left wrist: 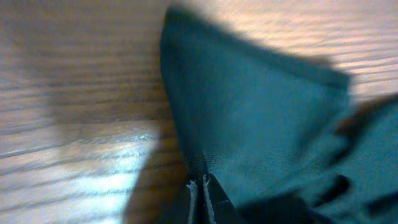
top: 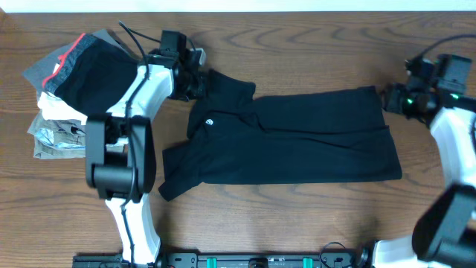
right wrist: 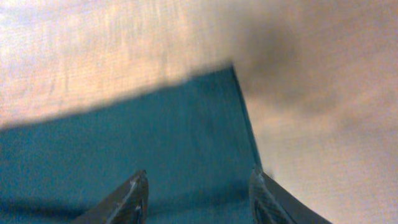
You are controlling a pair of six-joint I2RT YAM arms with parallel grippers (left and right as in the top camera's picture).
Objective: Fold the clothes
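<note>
The hem's far corner is loose under my open right gripper, so next my right gripper pinches the cloth next to that corner. Both grippers will fold the cloth's far edge over after that.
The clothes, a black T-shirt with a small white logo, lie spread across the middle of the table with the hem to the right. My left gripper sits at the shirt's upper left corner. In the left wrist view it is shut, with the edge of the fabric pinched at its tips. My right gripper hovers at the hem's far right corner. Seen from the right wrist it stands open, with the cloth's corner lying under and between the fingers.
A pile of folded garments, grey, white and red-trimmed, lies at the table's left, just behind my left arm. Bare wooden tabletop surrounds the shirt.
</note>
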